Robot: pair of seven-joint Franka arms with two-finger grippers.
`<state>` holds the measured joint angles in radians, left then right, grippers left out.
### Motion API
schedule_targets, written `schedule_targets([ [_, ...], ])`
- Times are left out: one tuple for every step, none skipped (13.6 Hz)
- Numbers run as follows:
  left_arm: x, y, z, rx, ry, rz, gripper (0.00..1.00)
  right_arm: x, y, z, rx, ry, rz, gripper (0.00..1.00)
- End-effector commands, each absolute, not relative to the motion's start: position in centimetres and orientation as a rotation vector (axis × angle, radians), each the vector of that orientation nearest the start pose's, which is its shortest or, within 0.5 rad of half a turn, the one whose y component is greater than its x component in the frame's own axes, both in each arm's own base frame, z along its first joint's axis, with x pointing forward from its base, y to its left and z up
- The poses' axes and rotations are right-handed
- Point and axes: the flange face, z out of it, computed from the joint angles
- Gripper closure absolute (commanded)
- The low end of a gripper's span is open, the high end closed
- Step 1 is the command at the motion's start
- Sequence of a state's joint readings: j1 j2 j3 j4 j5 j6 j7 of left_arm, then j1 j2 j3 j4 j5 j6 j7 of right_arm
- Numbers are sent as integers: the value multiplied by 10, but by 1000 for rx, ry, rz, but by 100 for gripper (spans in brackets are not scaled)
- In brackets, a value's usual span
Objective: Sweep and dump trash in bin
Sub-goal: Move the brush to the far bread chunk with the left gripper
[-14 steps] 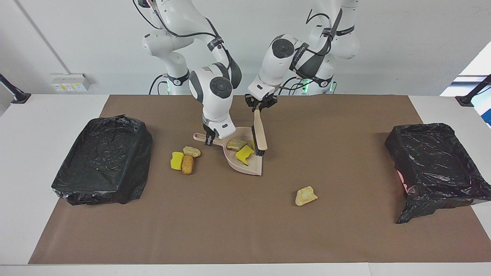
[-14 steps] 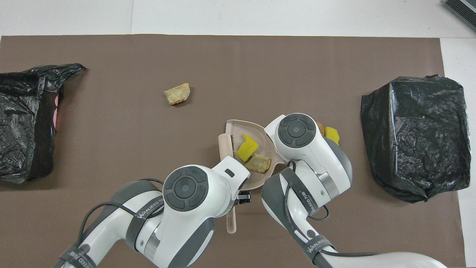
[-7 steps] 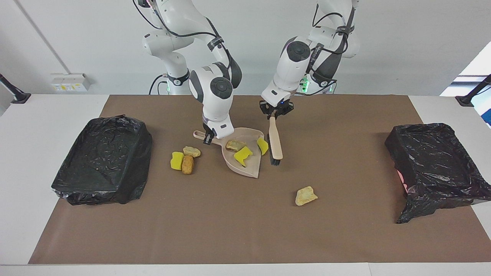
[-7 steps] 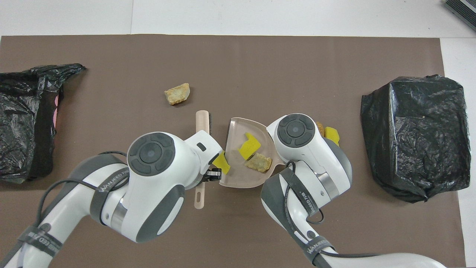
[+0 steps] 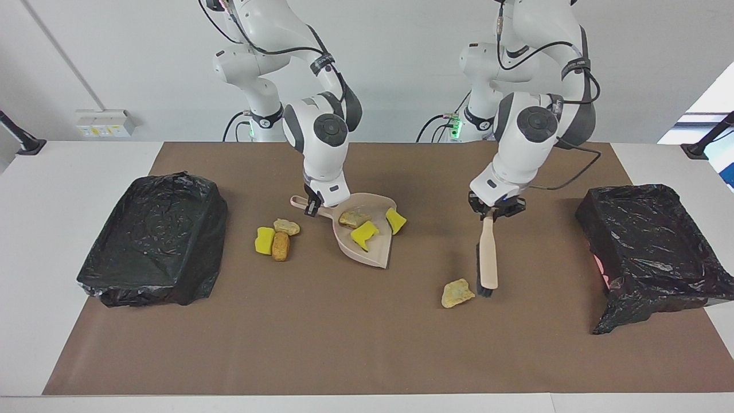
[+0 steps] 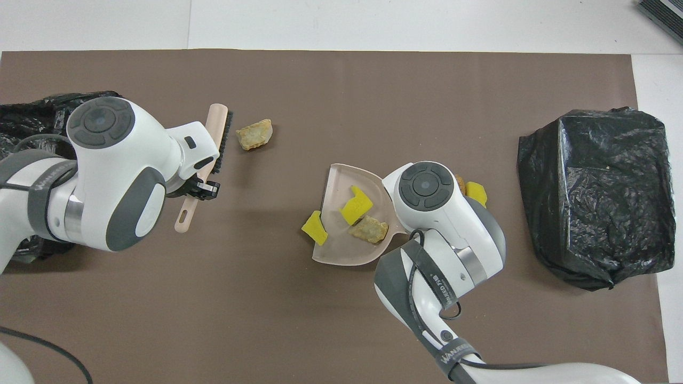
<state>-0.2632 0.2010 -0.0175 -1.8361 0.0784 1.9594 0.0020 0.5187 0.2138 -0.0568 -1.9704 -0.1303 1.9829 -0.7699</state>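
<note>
Next, my left gripper goes back the other way and sweeps the lone tan lump (image 6: 254,134) toward the dustpan's open edge (image 6: 324,197), because the lump is between the brush's bristles and the dustpan.
My right gripper (image 5: 312,207) is shut on the handle of the beige dustpan (image 5: 374,252), which lies on the brown mat. In the pan are a tan lump of trash (image 5: 352,218) and a yellow foam piece (image 5: 364,234); another yellow piece (image 5: 395,221) sits at its rim. My left gripper (image 5: 493,211) is shut on the handle of the beige brush (image 5: 488,258), whose bristles stand close beside a lone tan lump (image 5: 457,293). In the overhead view the brush (image 6: 212,140) and that lump (image 6: 255,134) show a small gap between them. The right arm hides its gripper there.
A yellow piece (image 5: 264,240), a tan lump (image 5: 286,226) and an orange-brown lump (image 5: 280,246) lie together between the dustpan and the black-lined bin (image 5: 155,241) at the right arm's end. A second black-lined bin (image 5: 654,246) stands at the left arm's end.
My left gripper has carried the brush away from the dustpan toward the left arm's end, over beside the lone tan lump. A yellow piece now rests at the pan's rim. The right arm held still.
</note>
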Motion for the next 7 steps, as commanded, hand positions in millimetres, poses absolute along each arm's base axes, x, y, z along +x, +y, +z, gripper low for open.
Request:
schedule_targets([
  [626, -149, 400, -2935, 586, 116, 100, 520, 254, 350, -2583, -1880, 316, 100],
  [639, -136, 393, -2928, 621, 116, 100, 520, 254, 350, -2583, -1880, 316, 100],
  [644, -130, 389, -2917, 670, 120, 100, 520, 254, 350, -2584, -1877, 315, 100],
  [646, -133, 387, -2899, 766, 92, 100, 519, 254, 350, -2590, -1869, 318, 100],
  [642, -137, 384, -2887, 826, 92, 100, 519, 254, 350, -2590, -1869, 318, 100],
  [639, -143, 381, -2875, 876, 89, 100, 519, 254, 349, -2589, -1868, 320, 100],
  [635, -149, 377, -2864, 929, 90, 100, 518, 253, 349, -2589, -1868, 322, 100],
])
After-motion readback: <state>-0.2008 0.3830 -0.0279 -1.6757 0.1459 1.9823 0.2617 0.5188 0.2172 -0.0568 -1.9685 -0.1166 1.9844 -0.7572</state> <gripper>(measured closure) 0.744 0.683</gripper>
